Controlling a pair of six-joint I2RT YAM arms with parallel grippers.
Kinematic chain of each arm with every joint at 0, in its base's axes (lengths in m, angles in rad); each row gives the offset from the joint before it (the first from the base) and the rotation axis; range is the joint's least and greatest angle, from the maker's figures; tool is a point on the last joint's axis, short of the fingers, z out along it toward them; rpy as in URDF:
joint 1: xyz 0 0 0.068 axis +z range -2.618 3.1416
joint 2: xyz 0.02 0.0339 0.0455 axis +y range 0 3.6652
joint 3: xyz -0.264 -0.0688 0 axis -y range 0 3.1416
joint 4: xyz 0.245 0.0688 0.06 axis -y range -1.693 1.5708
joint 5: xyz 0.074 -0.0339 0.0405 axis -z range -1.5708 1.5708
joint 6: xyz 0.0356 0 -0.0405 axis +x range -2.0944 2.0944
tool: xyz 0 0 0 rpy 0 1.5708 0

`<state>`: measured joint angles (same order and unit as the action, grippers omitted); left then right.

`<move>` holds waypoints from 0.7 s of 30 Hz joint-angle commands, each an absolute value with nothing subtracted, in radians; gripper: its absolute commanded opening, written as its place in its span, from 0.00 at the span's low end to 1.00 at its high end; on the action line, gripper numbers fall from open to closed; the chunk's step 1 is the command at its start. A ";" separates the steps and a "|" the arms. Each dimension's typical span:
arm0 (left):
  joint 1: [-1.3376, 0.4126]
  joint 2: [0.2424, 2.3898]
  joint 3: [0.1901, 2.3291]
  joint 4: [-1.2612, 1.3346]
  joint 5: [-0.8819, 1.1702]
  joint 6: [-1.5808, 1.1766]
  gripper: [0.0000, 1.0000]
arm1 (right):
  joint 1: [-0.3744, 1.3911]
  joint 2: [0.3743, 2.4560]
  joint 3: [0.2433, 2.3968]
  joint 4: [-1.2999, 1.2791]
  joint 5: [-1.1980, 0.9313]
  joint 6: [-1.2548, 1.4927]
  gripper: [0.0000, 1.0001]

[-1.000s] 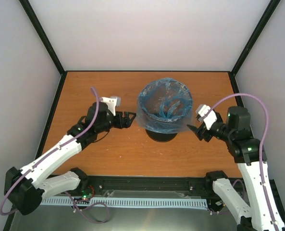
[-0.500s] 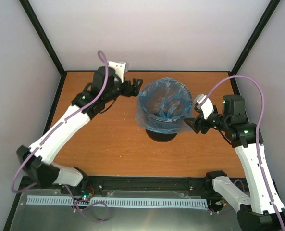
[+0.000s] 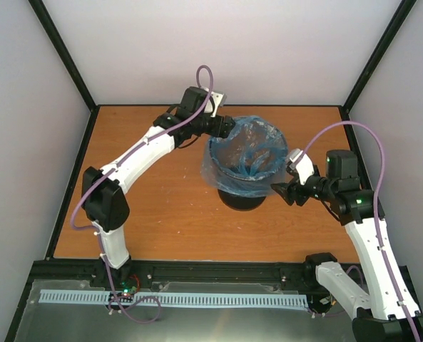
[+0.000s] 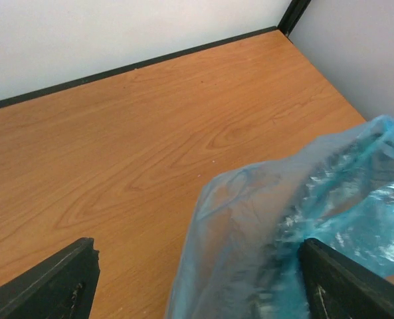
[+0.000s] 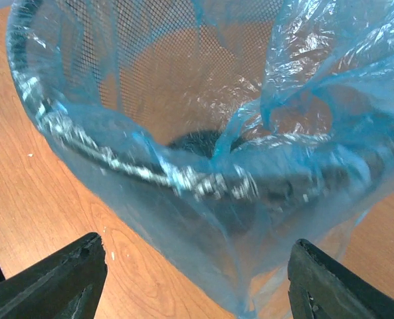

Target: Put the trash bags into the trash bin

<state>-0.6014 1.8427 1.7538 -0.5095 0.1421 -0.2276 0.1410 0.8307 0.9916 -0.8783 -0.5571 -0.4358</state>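
Observation:
The light-blue trash bag's edge hangs down [image 3: 247, 188] outside the bin's rim, so I expect the bag [image 3: 251, 158] to stay hooked there when I push down inside the bin.
The black mesh trash bin [image 3: 241, 198] stands upright at mid-table. The light-blue trash bag [image 3: 218, 174] lines it, its edge folded over the rim and hanging down the outside. My left gripper [image 3: 230, 127] is open at the bin's far-left rim, holding nothing; in the left wrist view the bag [image 4: 296, 219] lies between its spread fingers [image 4: 50, 286]. My right gripper [image 3: 284, 191] is open beside the bin's right side, empty. The right wrist view shows the bag [image 5: 203, 219] draped over the rim and the mesh wall [image 5: 163, 53] inside.
The wooden table [image 3: 147, 214] is ringed by a black frame and white walls [image 3: 218, 50]. A black rail [image 3: 218, 271] runs along the near edge by the arm bases.
My left arm has swung from the table's left side up and right to the bin's far-left rim. My right gripper has moved slightly toward the bin's right side.

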 commanded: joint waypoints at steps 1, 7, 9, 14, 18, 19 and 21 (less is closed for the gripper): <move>-0.598 1.864 1.789 -0.540 0.175 -0.224 0.82 | 0.147 0.815 0.966 -0.852 -0.550 -0.433 0.74; -0.598 1.796 1.794 -0.538 0.194 -0.237 0.84 | 0.147 0.835 1.013 -0.876 -0.545 -0.440 0.75; -0.598 1.739 1.786 -0.530 0.193 -0.240 0.86 | 0.147 0.853 1.087 -0.903 -0.545 -0.440 0.75; -0.598 1.557 1.662 -0.463 0.184 -0.252 0.91 | 0.146 0.953 1.293 -0.950 -0.550 -0.432 0.74; -0.598 1.447 1.517 -0.419 0.131 -0.254 0.94 | 0.175 1.169 1.496 -1.066 -0.561 -0.477 0.68; -0.598 1.429 1.489 -0.415 0.102 -0.249 0.93 | 0.192 1.213 1.549 -1.101 -0.548 -0.495 0.62; -0.598 1.403 1.454 -0.423 0.043 -0.233 0.93 | 0.231 1.354 1.654 -1.187 -0.509 -0.531 0.38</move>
<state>-0.5968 1.4223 1.5314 -0.4416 0.1459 -0.2443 0.1749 1.1458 1.5249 -1.0103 -0.5503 -0.4690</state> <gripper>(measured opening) 0.933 0.555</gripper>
